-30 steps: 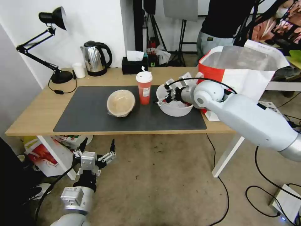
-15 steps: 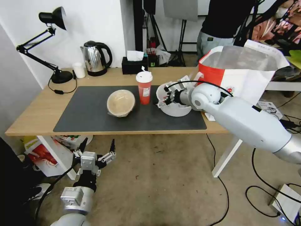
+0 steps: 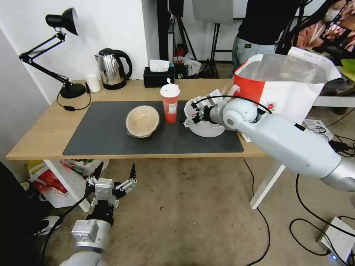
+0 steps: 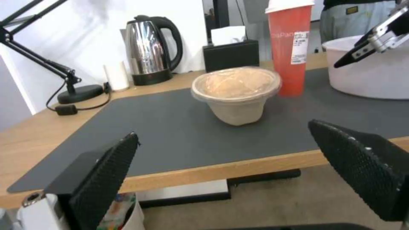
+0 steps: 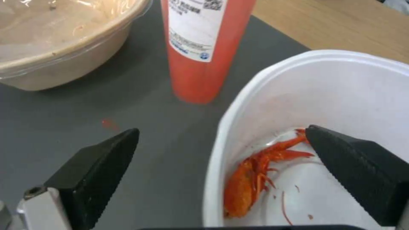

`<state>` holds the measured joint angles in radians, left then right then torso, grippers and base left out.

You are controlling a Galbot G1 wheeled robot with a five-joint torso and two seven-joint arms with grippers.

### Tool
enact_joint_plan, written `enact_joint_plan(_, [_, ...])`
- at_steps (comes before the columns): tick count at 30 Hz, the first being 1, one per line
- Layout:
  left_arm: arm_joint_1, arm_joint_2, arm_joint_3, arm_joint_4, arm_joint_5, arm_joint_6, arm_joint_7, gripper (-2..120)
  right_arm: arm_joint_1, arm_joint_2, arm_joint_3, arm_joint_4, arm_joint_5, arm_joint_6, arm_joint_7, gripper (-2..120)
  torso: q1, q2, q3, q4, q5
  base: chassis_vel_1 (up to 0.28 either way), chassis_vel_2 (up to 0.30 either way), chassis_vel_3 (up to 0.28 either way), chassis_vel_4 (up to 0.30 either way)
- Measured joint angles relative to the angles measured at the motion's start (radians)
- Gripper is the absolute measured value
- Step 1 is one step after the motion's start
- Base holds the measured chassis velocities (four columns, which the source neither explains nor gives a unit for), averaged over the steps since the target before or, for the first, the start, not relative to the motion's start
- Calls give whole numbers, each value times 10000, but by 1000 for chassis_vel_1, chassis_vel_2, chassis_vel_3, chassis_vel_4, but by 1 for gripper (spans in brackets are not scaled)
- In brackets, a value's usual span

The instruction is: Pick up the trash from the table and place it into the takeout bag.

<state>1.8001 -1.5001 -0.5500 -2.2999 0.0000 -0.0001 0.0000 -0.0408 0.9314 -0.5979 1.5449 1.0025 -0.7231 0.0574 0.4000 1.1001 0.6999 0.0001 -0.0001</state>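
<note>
I expect the red scraps to come along inside the white bowl when I lift it by its rim, because they lie low behind the white bowl's high side.
On the table (image 3: 37,136), the dark mat (image 3: 103,136) carries three pieces of trash. They are a tan lidded bowl (image 3: 142,121), a tall red cup with a white lid (image 3: 170,103) and a wide white bowl (image 3: 207,130). Red scraps (image 5: 255,172) lie inside the white bowl (image 5: 341,95). My right gripper (image 3: 191,115) is open over the rim on the cup side. In the right wrist view this gripper (image 5: 221,166) has one finger inside the bowl and one outside over the mat. The takeout bag (image 3: 292,92) stands open at the table's right end. My left gripper (image 3: 112,176) hangs open in front of the table's front edge.
Along the back edge stand a black desk lamp (image 3: 68,88), a small white cup (image 3: 93,82), a steel kettle (image 3: 111,68) and a black tissue box (image 3: 158,77). Cables (image 3: 259,207) run across the floor on the right. A red and white bag (image 3: 48,181) sits under the table's left end.
My right arm has shifted slightly to the left and its gripper has dipped a little at the white bowl's rim. The left arm and the trash have not moved.
</note>
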Motion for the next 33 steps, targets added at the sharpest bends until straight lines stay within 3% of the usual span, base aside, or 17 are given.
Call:
enact_joint_plan(19, [0,0,0,0,0,0,0,100,104,241,-334,-197,-1,0,287,100,-1,0,0,-1,0,0,0,0,0])
enact_joint_plan(26, [0,0,0,0,0,0,0,100,-36,248,-361,-201,21,-1,475,81,0,0,1,-2,1,0,0,0,0])
enact_joint_plan(28, [0,0,0,0,0,0,0,100,-41,267,-345,-210,64,-1,484,68,0,0,0,-1,1,0,0,0,0])
enact_joint_plan(30, [0,0,0,0,0,0,0,100,-29,268,-339,-212,81,-1,484,66,0,0,0,0,1,0,0,0,0])
enact_joint_plan(32, [0,0,0,0,0,0,0,100,48,246,-314,-207,148,-1,487,54,0,0,0,-1,0,0,0,0,0])
enact_joint_plan(33, [0,0,0,0,0,0,0,100,48,246,-314,-207,148,-1,487,54,0,0,0,-1,0,0,0,0,0])
